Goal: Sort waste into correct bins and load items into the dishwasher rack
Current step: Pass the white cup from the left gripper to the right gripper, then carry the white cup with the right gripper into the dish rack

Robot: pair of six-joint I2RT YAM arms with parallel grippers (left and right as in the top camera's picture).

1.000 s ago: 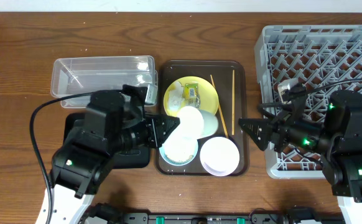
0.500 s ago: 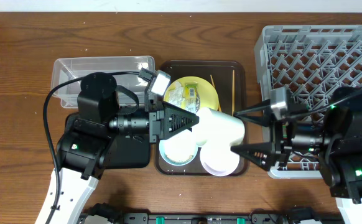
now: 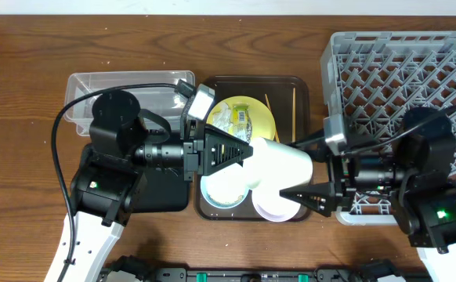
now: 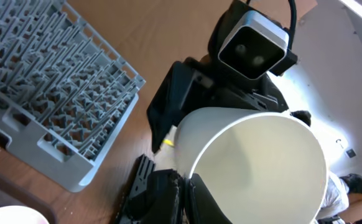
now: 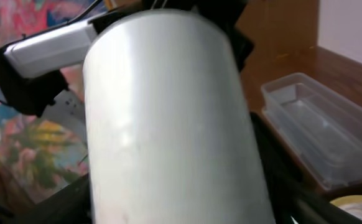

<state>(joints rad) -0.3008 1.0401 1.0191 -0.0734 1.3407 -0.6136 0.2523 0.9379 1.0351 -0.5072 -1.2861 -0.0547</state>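
Note:
My left gripper is holding the white cup's rim (image 3: 251,165) away from the dishwasher rack, so my right gripper should grip the cup's far end (image 3: 303,169) and put the cup in the rack.
My left gripper (image 3: 247,154) is shut on the rim of a tall white cup (image 3: 281,163) and holds it on its side above the brown serving tray (image 3: 247,81). My right gripper (image 3: 294,168) is open, with one finger on each side of the cup's far end; I cannot tell if they touch it. The cup fills the right wrist view (image 5: 168,112) and shows in the left wrist view (image 4: 255,162). The yellow plate (image 3: 255,117) carries the yellow-green wrapper (image 3: 240,117). The light blue bowl (image 3: 222,188), the white-pinkish bowl (image 3: 271,205) and the chopsticks (image 3: 294,129) lie on the tray.
The grey dishwasher rack (image 3: 400,70) stands at the right, partly under my right arm. The clear tub (image 3: 87,94) is at the back left, and the black tray (image 3: 161,192) lies under my left arm.
My left gripper has lifted the white cup off the serving tray and swung it rightward. My right gripper has opened and moved in around the cup.

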